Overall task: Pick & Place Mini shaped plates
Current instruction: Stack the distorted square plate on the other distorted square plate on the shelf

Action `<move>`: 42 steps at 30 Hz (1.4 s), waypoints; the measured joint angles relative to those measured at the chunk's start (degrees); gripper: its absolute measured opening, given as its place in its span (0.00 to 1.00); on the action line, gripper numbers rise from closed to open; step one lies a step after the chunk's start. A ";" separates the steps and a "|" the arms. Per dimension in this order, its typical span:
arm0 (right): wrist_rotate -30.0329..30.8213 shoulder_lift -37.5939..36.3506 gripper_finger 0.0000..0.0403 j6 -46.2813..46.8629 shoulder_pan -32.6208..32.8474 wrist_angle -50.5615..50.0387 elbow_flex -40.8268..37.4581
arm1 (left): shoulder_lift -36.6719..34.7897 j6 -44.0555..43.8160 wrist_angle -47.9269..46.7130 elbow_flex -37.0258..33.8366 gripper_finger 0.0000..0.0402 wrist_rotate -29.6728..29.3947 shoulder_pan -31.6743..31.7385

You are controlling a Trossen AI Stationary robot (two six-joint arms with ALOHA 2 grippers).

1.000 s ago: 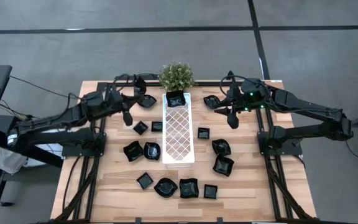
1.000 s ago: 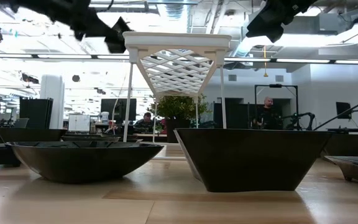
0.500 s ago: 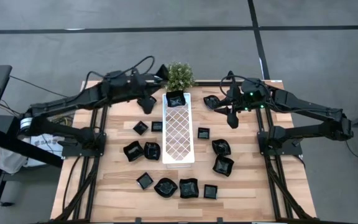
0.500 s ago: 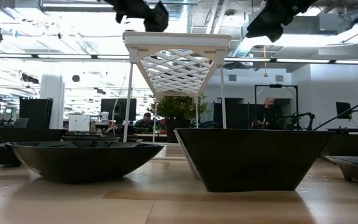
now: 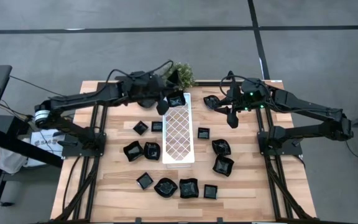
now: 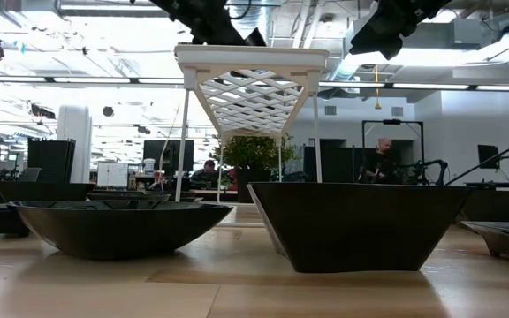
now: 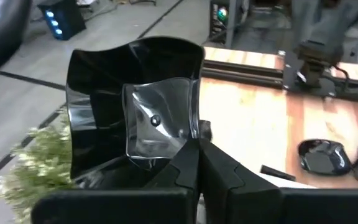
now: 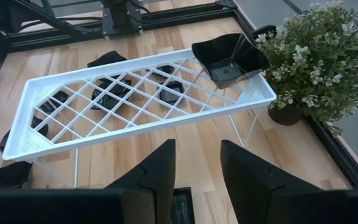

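Note:
My left gripper should keep tilting the held plate (image 7: 157, 118) down, base first, until it sits inside the plate on the tray (image 8: 227, 67), because that one is hollow side up.
My left gripper (image 5: 168, 83) is shut on a glossy black wavy-edged mini plate (image 7: 135, 112). It hangs high over the far end of the white lattice tray (image 5: 179, 134), right beside the small plant (image 5: 183, 73). Another black plate (image 8: 229, 59) sits with its base on the lattice at the tray's far end. Several more black plates lie on the wooden table around the tray, such as one (image 5: 133, 150) to its left. My right gripper (image 8: 197, 158) stands open with nothing between its fingers, raised to the right of the tray's far end (image 5: 215, 102). My left gripper pinches the plate's rim (image 7: 188, 142) between its two shut fingers, at the edge nearest the wrist. The plate stands tipped up on that edge, its hollow side facing back toward the gripper. It is lifted clear of the tray and the table.
The tray stands on thin legs (image 6: 184, 132) along the table's middle. Plates lie on both sides of it and in a row near the front edge (image 5: 188, 188). The potted plant stands at the far edge. People and desks show in the room beyond the table.
My left gripper has carried the plate from the left of the tray's far end toward the table's far edge and right, and now hangs by the plant over the tray's far end. It has stayed shut on the plate.

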 joint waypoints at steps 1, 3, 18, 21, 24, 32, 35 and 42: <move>0.00 0.00 0.30 0.00 0.00 0.00 0.01 | 0.09 1.07 0.09 0.00 0.02 0.03 -0.51; 0.00 0.00 0.30 0.02 0.00 0.00 0.01 | 0.13 3.51 -0.41 0.00 0.02 0.00 -1.49; 0.00 0.00 0.30 2.19 0.00 0.13 0.01 | 3.07 3.51 -6.22 0.00 0.03 -2.53 -4.62; 0.00 0.00 0.30 2.21 0.15 0.13 0.01 | 3.68 2.70 -7.46 -0.02 0.02 -2.51 -4.68; -0.02 0.00 0.30 2.90 0.15 0.07 0.01 | 3.93 2.65 -7.33 -0.02 0.02 -3.02 -4.64; -0.17 0.00 0.30 3.26 0.15 -0.08 0.01 | 4.58 2.67 -9.52 -0.02 0.02 -4.37 -4.97; -0.17 0.00 0.30 3.24 0.15 -0.09 0.01 | 4.58 2.67 -9.54 -0.02 0.02 -4.31 -5.01; -0.17 0.00 0.30 3.23 0.15 -0.07 0.01 | 5.37 2.80 -9.25 -0.07 0.06 -4.33 -5.01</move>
